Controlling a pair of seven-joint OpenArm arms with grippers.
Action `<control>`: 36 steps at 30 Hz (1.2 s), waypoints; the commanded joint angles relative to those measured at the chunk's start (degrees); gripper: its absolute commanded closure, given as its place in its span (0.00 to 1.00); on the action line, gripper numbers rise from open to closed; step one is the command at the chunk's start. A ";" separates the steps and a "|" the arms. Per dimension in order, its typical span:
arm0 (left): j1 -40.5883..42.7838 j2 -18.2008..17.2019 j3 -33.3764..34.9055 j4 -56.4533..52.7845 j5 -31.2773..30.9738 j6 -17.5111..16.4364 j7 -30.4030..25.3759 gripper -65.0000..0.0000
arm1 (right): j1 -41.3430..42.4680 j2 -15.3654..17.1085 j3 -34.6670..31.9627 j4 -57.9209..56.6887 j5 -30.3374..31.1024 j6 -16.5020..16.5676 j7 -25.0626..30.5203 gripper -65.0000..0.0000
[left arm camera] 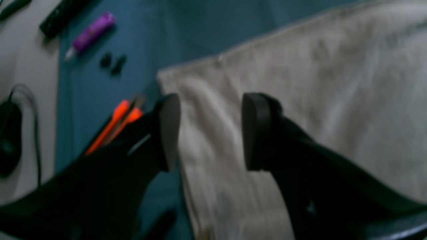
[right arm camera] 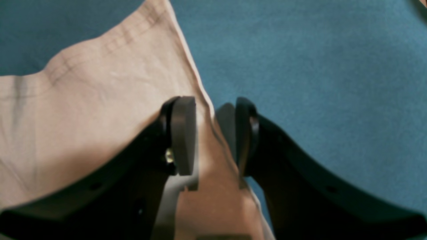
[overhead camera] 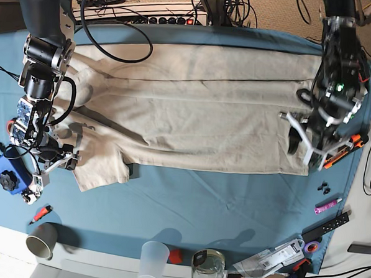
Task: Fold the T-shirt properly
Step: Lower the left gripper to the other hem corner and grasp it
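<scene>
I expect the beige T-shirt (overhead camera: pixel 205 127) to gather into long folds when I bring its hem corner back toward my base, because soft wrinkles (left arm camera: pixel 210 94) show near that corner.
The beige T-shirt (overhead camera: pixel 199 115) lies spread across the teal tablecloth (overhead camera: pixel 188 201), its bottom hem at the right of the base view. There my left gripper (overhead camera: pixel 300 145) hovers over the hem corner. The left wrist view shows this gripper (left arm camera: pixel 211 131) open, its fingers wide apart above flat shirt cloth (left arm camera: pixel 300 83). At the base view's left, my right gripper (overhead camera: pixel 53 166) is at the sleeve. Seen from the right wrist, it (right arm camera: pixel 210 133) stands open astride the sleeve's edge (right arm camera: pixel 83 106), with a gap between the pads.
An orange-handled tool (left arm camera: pixel 113 123) and a purple tube (left arm camera: pixel 91 31) lie beside the hem corner, with a black bar (left arm camera: pixel 60 15) and a mouse (left arm camera: pixel 8 136) further out. A blue box (overhead camera: pixel 8 173) sits near the right arm. Cups (overhead camera: pixel 154 259) and a jar (overhead camera: pixel 208 265) line the front edge.
</scene>
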 commanded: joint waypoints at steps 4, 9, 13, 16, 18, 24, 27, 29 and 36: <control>-7.58 -0.63 1.29 -7.28 2.21 1.66 -1.16 0.53 | 0.46 0.37 -0.04 -0.04 -1.36 -0.02 -4.46 0.69; -16.28 -0.61 1.27 -21.27 2.16 1.68 3.06 0.53 | 0.46 0.37 -0.04 -0.04 -1.36 0.00 -4.42 0.69; -19.17 -0.61 1.27 -26.47 2.05 1.68 4.70 0.53 | 0.46 0.37 -0.04 -0.04 -1.36 0.00 -4.31 0.69; -18.82 -0.15 1.27 -26.51 1.95 1.70 4.66 0.53 | 0.48 0.39 -0.04 -0.04 -1.36 0.00 -4.28 0.69; -18.67 0.42 1.27 -26.75 1.97 1.68 3.74 0.53 | 0.46 0.37 -0.04 -0.04 -1.36 0.00 -4.26 0.69; -18.71 1.64 1.27 -33.00 2.62 1.66 1.97 0.57 | 0.46 0.37 -0.04 -0.04 -1.31 -0.02 -4.09 0.69; -18.84 1.60 1.27 -37.42 3.41 1.68 1.70 0.59 | 0.48 0.37 -0.04 -0.04 -1.33 0.00 -3.58 0.69; -18.82 1.57 1.27 -38.80 3.69 1.70 1.73 0.60 | 0.48 0.37 -0.04 -0.04 -1.33 0.07 -2.84 0.69; -19.32 1.60 1.27 -38.53 3.87 1.88 5.57 0.98 | 0.63 0.52 -0.02 -0.04 -1.33 0.02 -3.85 1.00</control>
